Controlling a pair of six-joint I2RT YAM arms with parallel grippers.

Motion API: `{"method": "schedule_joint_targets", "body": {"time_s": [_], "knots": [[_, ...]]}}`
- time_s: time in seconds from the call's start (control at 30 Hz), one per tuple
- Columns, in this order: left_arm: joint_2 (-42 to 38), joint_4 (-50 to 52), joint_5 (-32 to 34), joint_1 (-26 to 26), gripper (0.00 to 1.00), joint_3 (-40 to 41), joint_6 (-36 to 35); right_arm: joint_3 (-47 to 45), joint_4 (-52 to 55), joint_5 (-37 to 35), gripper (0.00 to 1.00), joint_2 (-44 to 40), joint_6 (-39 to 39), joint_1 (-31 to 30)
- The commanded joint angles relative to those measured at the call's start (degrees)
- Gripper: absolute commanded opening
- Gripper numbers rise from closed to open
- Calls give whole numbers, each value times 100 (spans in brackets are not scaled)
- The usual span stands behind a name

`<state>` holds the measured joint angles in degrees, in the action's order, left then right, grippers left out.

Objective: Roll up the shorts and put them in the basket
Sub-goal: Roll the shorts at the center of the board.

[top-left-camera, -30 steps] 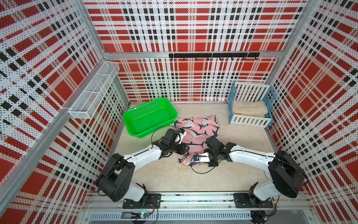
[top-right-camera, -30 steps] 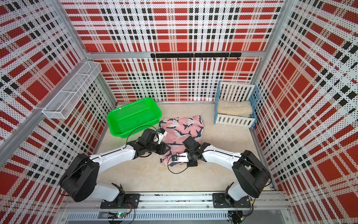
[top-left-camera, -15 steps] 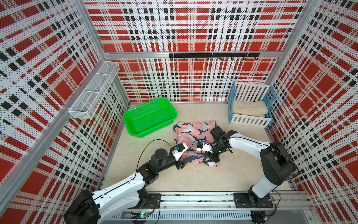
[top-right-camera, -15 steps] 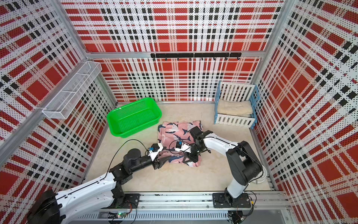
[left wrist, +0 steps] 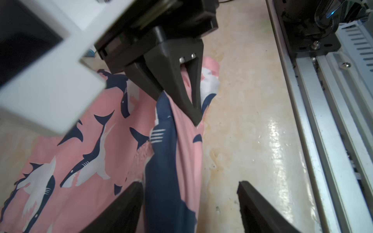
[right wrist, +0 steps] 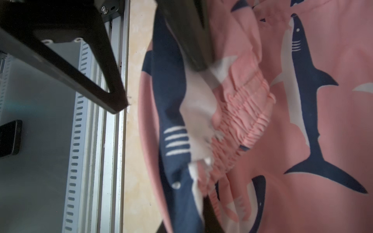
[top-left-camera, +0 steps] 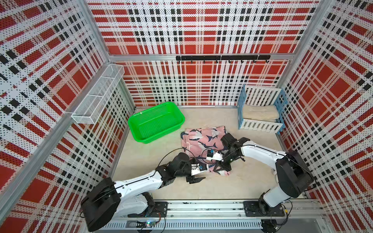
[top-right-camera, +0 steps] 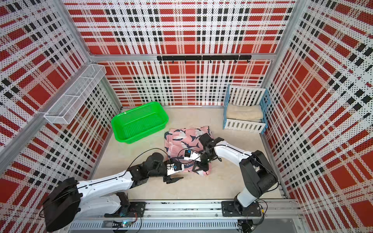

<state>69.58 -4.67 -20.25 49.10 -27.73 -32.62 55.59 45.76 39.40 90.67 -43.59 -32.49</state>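
Note:
My right gripper should take the edge of the shorts [top-right-camera: 204, 172] by the shorts' near corner [top-left-camera: 225, 173], which juts past the fold it holds, while my left gripper steadies that fold.
The pink shark-print shorts [top-left-camera: 203, 139] [top-right-camera: 185, 139] lie folded on the beige floor in both top views. My right gripper [top-left-camera: 221, 169] [top-right-camera: 199, 168] is shut on the near folded edge, lifting a ridge of fabric. The left wrist view shows the shorts [left wrist: 90, 161] with the right gripper's fingers [left wrist: 189, 96] pinching that ridge. My left gripper [top-left-camera: 196, 179] [left wrist: 190, 187] stands open at the near left corner; the fold lies loosely beside one finger. In the right wrist view the shorts [right wrist: 323, 121] show a gathered waistband, and the right gripper [right wrist: 203, 219] is mostly buried in cloth.
A green basket [top-left-camera: 159, 137] sits at the back left of the shorts. A blue-and-white slatted crate [top-left-camera: 260, 127] holding a beige towel [top-left-camera: 260, 115] stands at the back right. A wire shelf [top-left-camera: 99, 96] hangs on the left wall. A metal rail [top-left-camera: 201, 207] runs along the front.
The near part of the shorts has been lifted a little. My left gripper has opened wide, let go of the fabric, and its arm has drawn back toward the front. The right stays shut.

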Motion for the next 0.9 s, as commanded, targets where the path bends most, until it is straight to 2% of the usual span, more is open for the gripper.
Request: {"method": "schedule_joint_targets", "body": {"time_s": [0.0,0.13,0.2,0.23,0.27,0.3,0.33,0.37,0.4,0.43,0.5,0.6,0.63,0.77,0.87], "knots": [[305,-66,-276,-140,80,-277,-271,-79,20,-25,0,-234,-180,-38],[653,-131,-550,-289,81,-503,-368,-40,58,10,0,-173,-220,-73],[980,323,-857,-337,72,-791,-583,-14,26,-8,0,-182,-221,-73],[1121,552,-1004,-355,65,-929,-674,-13,8,-87,0,-192,-205,-73],[1276,906,-1170,-379,51,-1121,-809,-26,-24,-230,0,-197,-190,-73],[1395,1100,-1362,-415,29,-1246,-861,-63,-130,-438,0,-220,-124,-73],[1526,1390,-1541,-463,11,-1406,-969,-120,-282,-669,0,-262,-11,-73],[1662,1610,-1718,-524,2,-1548,-984,-177,-393,-833,0,-331,13,-73],[1784,1776,-1812,-573,0,-1670,-933,-244,-556,-1021,0,-416,71,-73],[1912,1908,-1886,-607,0,-1788,-814,-346,-800,-1261,8,-542,228,-73],[2131,2003,-1970,-621,0,-1943,-465,-591,-1223,-1613,29,-841,332,-73],[2375,2057,-2470,-605,0,-1987,-153,-1017,-1915,-2265,52,-1431,540,-49],[2444,2057,-2632,-574,0,-1978,-98,-1141,-2118,-2554,65,-1630,575,-32],[2820,1993,-3106,-526,0,-1947,88,-1436,-2551,-3673,71,-2274,632,87],[3275,1855,-3394,-822,0,-2096,455,-1566,-2771,-4275,71,-2778,652,128]]}}
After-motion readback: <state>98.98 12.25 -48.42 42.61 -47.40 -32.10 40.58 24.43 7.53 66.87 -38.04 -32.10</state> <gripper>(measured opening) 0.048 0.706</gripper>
